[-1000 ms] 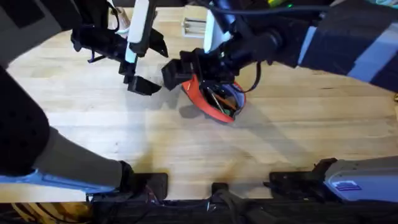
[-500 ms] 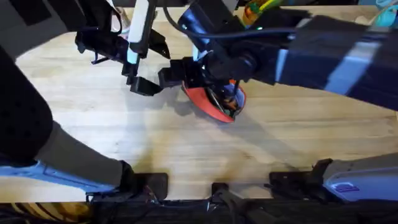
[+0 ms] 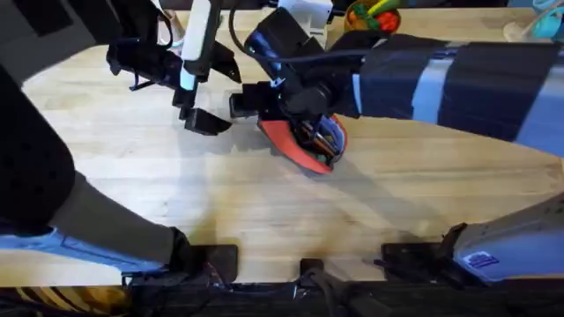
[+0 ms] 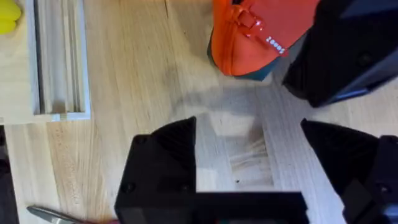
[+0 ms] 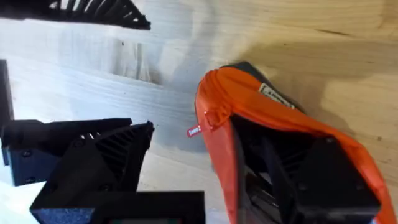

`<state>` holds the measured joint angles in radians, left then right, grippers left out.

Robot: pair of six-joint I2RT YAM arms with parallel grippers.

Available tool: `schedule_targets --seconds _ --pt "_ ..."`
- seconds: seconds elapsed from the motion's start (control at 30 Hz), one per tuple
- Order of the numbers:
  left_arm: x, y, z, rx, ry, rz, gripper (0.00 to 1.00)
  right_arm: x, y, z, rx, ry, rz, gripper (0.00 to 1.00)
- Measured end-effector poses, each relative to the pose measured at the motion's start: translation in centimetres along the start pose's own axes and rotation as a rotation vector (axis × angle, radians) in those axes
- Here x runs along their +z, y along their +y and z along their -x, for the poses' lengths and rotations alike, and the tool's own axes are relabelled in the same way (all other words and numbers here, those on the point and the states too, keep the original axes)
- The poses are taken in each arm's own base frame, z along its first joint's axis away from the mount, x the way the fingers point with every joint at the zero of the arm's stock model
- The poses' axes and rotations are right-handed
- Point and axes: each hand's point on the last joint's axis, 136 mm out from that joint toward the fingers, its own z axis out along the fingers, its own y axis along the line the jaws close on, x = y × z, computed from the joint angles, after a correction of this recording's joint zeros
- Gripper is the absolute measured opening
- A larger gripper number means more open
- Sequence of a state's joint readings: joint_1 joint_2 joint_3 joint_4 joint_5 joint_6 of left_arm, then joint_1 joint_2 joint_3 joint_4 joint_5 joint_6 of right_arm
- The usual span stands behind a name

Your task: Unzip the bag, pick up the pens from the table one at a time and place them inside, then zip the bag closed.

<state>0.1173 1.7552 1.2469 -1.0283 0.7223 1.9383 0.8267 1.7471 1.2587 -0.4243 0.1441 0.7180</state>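
Observation:
The bag's gaping opening (image 3: 327, 138) will shut over the pens when I move the zip pull across, because the zip pull (image 4: 250, 23) is at the end of the bag.
The orange-red bag (image 3: 295, 148) lies mid-table with its mouth unzipped, and slim pens (image 3: 317, 137) show inside the opening. My right gripper (image 3: 280, 107) hangs over the bag's far-left end. In the right wrist view it (image 5: 205, 177) stands open across the bag's (image 5: 217, 118) rim. One of its fingers (image 5: 311, 180) is inside the bag and the other is outside, above the table (image 5: 348, 37). My left gripper (image 3: 207, 121) hovers left of the bag, open over bare wood (image 4: 249, 158). The bag's end (image 4: 249, 37) lies beyond its fingertips.
A small pale slatted crate (image 4: 59, 56) lies on the table near a yellow object (image 4: 6, 12). A thin silvery tip (image 4: 50, 215) pokes in by the left gripper. Colourful items (image 3: 370, 16) sit at the far edge. The near half of the table (image 3: 282, 220) is bare wood.
The right arm's upper bulk has swung left across the far side while its gripper stays at the bag. The bag and left gripper have barely moved.

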Motion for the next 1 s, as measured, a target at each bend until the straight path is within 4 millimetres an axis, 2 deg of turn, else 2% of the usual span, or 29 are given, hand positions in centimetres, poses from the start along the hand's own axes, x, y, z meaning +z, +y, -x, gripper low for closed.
schedule_targets --seconds 0.07,0.17,0.37,0.47,0.57,0.77,0.87,1.0 --pt "0.0 0.0 0.0 0.0 0.0 0.0 0.994 -0.6 0.0 0.4 0.003 -0.015 0.002 0.998" --pt "0.0 -0.1 0.0 -0.002 -0.001 -0.002 0.994 -2.6 0.3 1.4 0.009 -0.057 0.025 0.998" --pt "0.0 -0.2 0.1 -0.005 -0.002 -0.005 0.993 -9.7 1.8 4.8 0.106 -0.197 0.142 0.998" --pt "0.0 0.0 0.0 0.0 0.0 0.0 0.993 -11.7 2.4 5.3 0.206 -0.208 0.194 0.998" --pt "0.0 0.4 -0.2 0.014 0.006 0.015 0.993 -11.2 3.2 4.2 0.293 -0.153 0.218 0.998" --pt "0.0 1.0 -0.4 0.035 0.014 0.037 0.993 -7.5 4.8 0.7 0.324 -0.028 0.189 0.998" --pt "0.0 1.1 -0.4 0.039 0.016 0.04 0.993 -6.0 4.7 -0.1 0.334 0.005 0.163 0.998" --pt "0.0 1.3 -0.5 0.045 0.019 0.046 0.993 -4.5 3.8 -0.1 0.356 0.019 0.129 0.998"
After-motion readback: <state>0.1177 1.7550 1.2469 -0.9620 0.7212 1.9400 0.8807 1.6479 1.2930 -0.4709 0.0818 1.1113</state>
